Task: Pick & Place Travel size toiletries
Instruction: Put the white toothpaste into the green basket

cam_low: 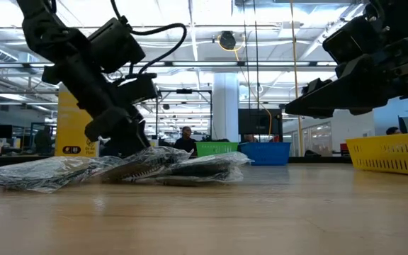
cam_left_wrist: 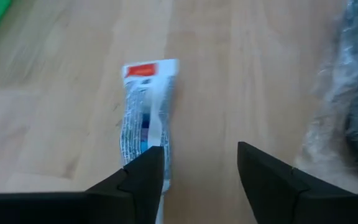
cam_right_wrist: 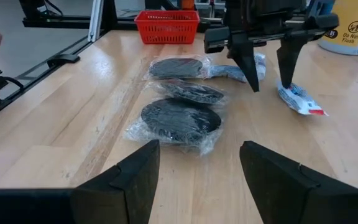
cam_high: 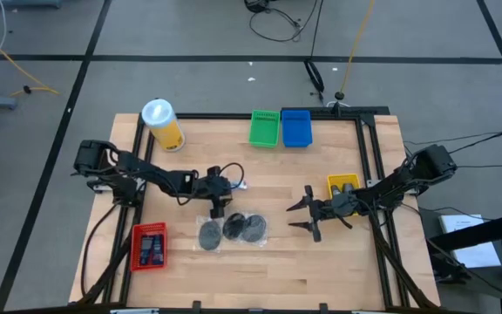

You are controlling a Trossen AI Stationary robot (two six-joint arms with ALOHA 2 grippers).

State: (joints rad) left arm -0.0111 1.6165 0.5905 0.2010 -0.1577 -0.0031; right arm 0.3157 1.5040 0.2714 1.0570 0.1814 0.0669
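The pale toothpaste tube's near end (cam_left_wrist: 135, 148) lies under one finger of my left gripper, so I should move the open fingers across to straddle the toothpaste tube (cam_left_wrist: 146, 115) before closing.
Three round dark discs in clear wrap lie flat on the table's middle (cam_high: 232, 229) (cam_right_wrist: 180, 118). A pale toothpaste tube with blue and red marks (cam_left_wrist: 145, 102) (cam_right_wrist: 300, 99) lies flat just beyond them, toward the far edge. My left gripper (cam_left_wrist: 201, 149) (cam_right_wrist: 267, 84) hangs open over it, pointing down. One finger (cam_left_wrist: 145, 168) is above the toothpaste tube's near end; the other is over bare wood. Two more pale tubes lie behind that gripper. My right gripper (cam_high: 303, 215) (cam_right_wrist: 197, 146) is open, right of the discs, holding nothing. My left gripper comes at the toothpaste tube from above with its fingers apart. One fingertip (cam_right_wrist: 284, 81) stands at the toothpaste tube's end. I cannot tell whether it touches it. The toothpaste tube lies flat on the table.
A red tray (cam_high: 149, 246) with dark items sits near the left front corner. A yellow canister with a white lid (cam_high: 164, 124) stands at far left. Green (cam_high: 265, 127) and blue (cam_high: 295, 127) trays sit at the far edge, and a yellow tray (cam_high: 342, 186) at right. Bare wood lies between the grippers.
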